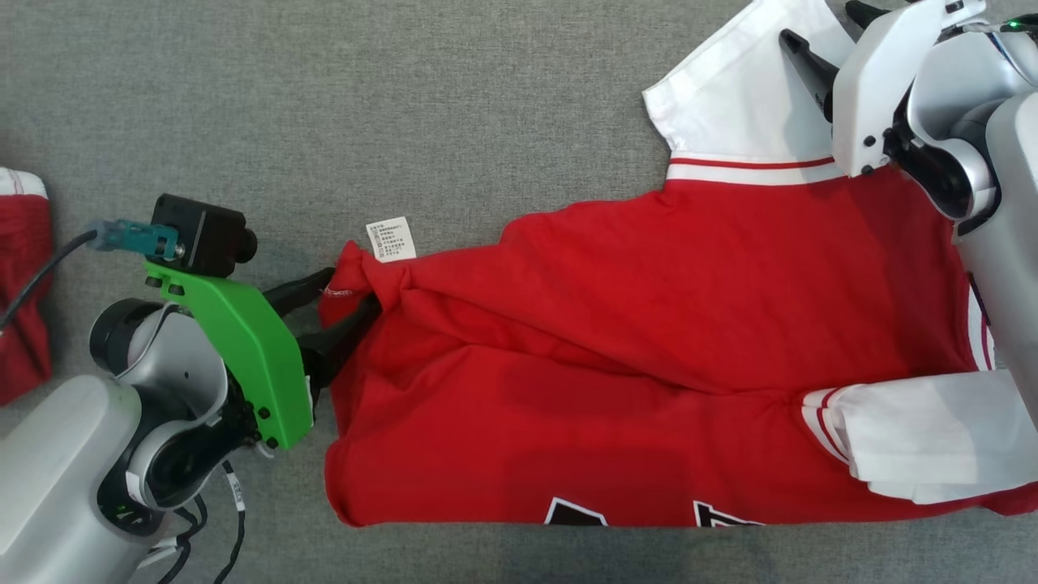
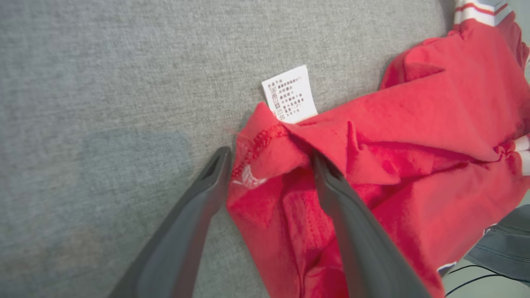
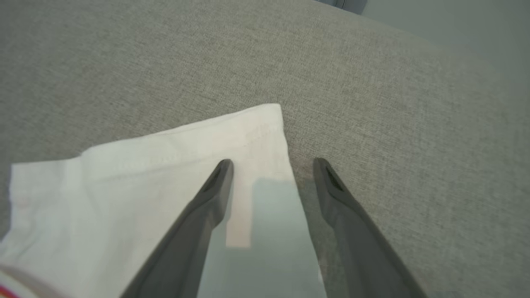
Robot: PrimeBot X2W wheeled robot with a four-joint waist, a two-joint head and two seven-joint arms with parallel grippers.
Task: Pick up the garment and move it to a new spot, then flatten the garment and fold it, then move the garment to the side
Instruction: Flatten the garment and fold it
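I see black shapes with white outlines (image 1: pixel 576 513) wrap under the lower edge of the garment (image 1: pixel 584 418), so I should expect a row of letters hidden on its bottom side.
The garment (image 1: pixel 632 324) is a red shirt with white sleeves, lying rumpled across the grey cloth surface (image 1: pixel 405 97). Its bunched hem corner (image 2: pixel 265 145), with a white care label (image 2: pixel 290 94) beside it, sits between the spread fingers of my left gripper (image 2: pixel 270 153), which is open. In the head view the left gripper (image 1: pixel 349 290) reaches that corner from the left. My right gripper (image 1: pixel 819 23) is open at the top right, over the upper white sleeve (image 1: pixel 738 89). In the right wrist view the sleeve's corner (image 3: pixel 145 182) lies under and between the right gripper's (image 3: pixel 272 162) fingers.
Another red and white garment (image 1: pixel 20 284) lies at the left edge, near a dark cable (image 1: pixel 40 276). A second white sleeve (image 1: pixel 916 438) is folded at the lower right. The grey surface ends at the far right corner (image 3: pixel 414 37) in the right wrist view.
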